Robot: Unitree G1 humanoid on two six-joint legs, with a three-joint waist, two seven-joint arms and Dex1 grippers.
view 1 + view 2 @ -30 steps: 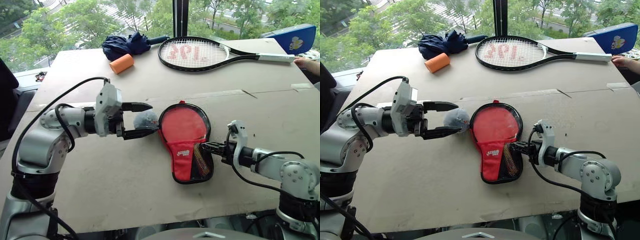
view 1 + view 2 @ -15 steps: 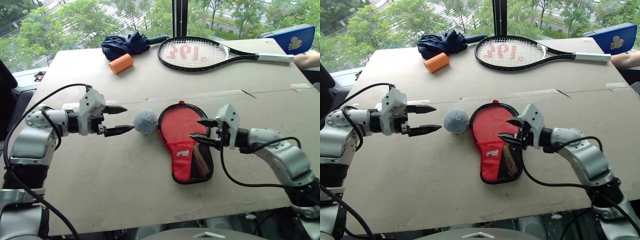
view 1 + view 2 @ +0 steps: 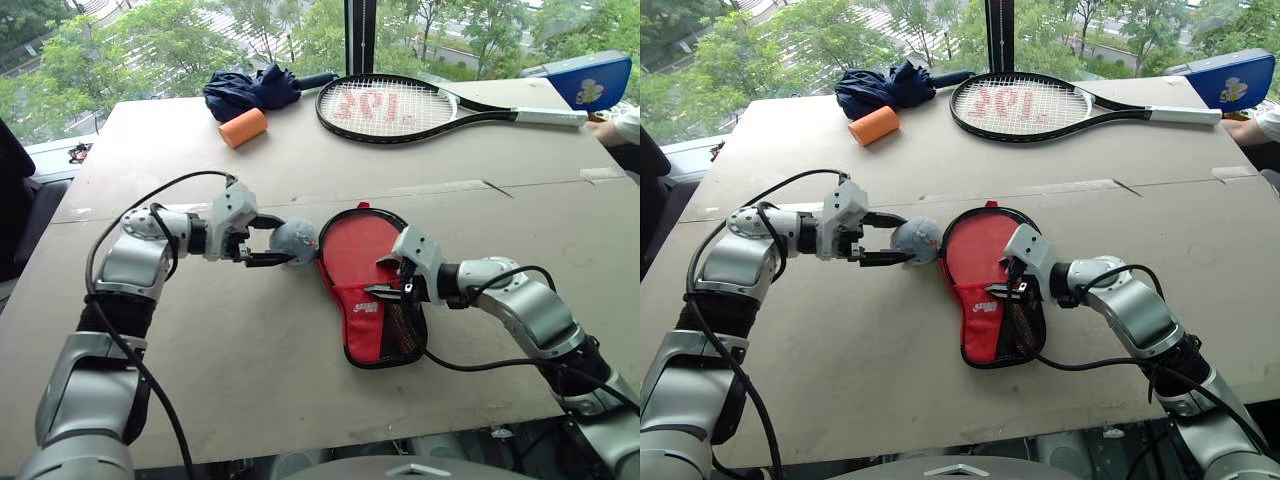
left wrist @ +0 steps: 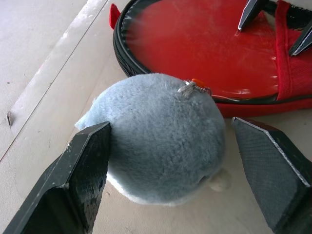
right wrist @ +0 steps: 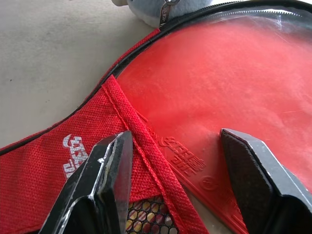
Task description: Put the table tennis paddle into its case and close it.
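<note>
The plush ball on the zip [image 3: 293,241] is beside my left gripper. My left gripper should therefore pull the ball around the case's far rim [image 3: 362,209] toward my right gripper.
The case [image 3: 372,330] lies flat mid-table, clear side up, with its red panel and mesh pocket toward me. The table tennis paddle [image 3: 362,245] is inside it: the red face shows through the plastic and the striped handle sits under the mesh. My right gripper [image 3: 386,278] hovers open over the case's middle; its fingers [image 5: 109,170] straddle the red panel's edge. A grey-blue plush ball [image 4: 161,141] with a metal clasp rests against the case's zip rim. My left gripper [image 3: 270,243] is open, one finger on each side of that ball.
At the far edge lie a strung tennis racket [image 3: 400,105], an orange cylinder [image 3: 243,127] and a folded dark blue umbrella [image 3: 250,90]. A blue bag [image 3: 590,80] and a person's hand [image 3: 605,128] are at the far right corner.
My right gripper left the case's handle end, opened, rolled and swung left over the case's middle. My left gripper moved down and across to the plush ball, staying open.
</note>
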